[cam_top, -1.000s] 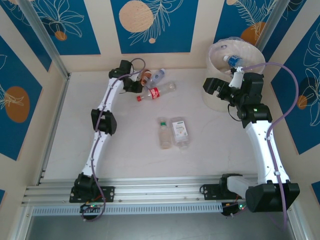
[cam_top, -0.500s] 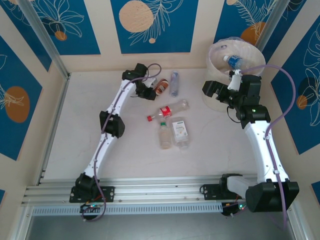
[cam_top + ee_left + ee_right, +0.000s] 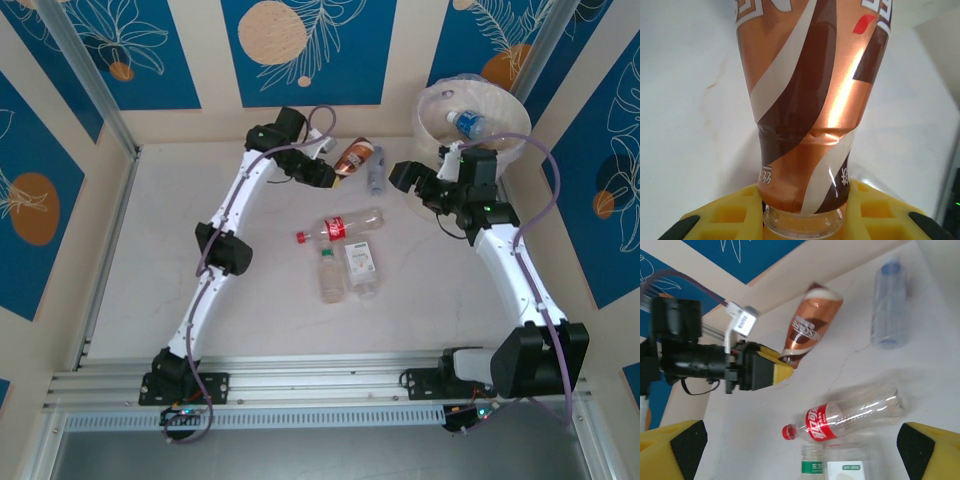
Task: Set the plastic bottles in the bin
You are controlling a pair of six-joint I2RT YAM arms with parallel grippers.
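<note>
The brown bottle's neck [image 3: 341, 176] is in my left gripper, far from the bin, so my right gripper should grab the bottle's body [image 3: 358, 153] and take the bottle to the bin.
My left gripper [image 3: 325, 172] is shut on the neck of a brown plastic bottle [image 3: 355, 155], whose body points towards the back wall. From the left wrist, the yellow pads [image 3: 875, 215] clamp the brown bottle [image 3: 810, 100] just below its label. A clear bottle with a blue cap [image 3: 376, 168] lies right beside it. A red-labelled bottle [image 3: 340, 227] lies mid-table, above a green-labelled bottle [image 3: 331, 272] and a white-labelled one [image 3: 360, 265]. The cream bin [image 3: 430, 105] stands back right with a blue-labelled bottle [image 3: 465, 122] inside. My right gripper [image 3: 412, 182] is open, left of the bin, facing the bottles.
The right wrist view looks over the red-labelled bottle [image 3: 850, 415], the clear blue-capped bottle [image 3: 887, 305], the brown bottle [image 3: 810, 327] and the left gripper [image 3: 780, 371]. The back wall runs just behind the brown bottle. An aluminium rail [image 3: 300, 385] crosses the near edge.
The left gripper has swept right along the back wall with the brown bottle. The red-labelled and blue-capped bottles have shifted right. The right arm has dipped slightly, still beside the bin.
</note>
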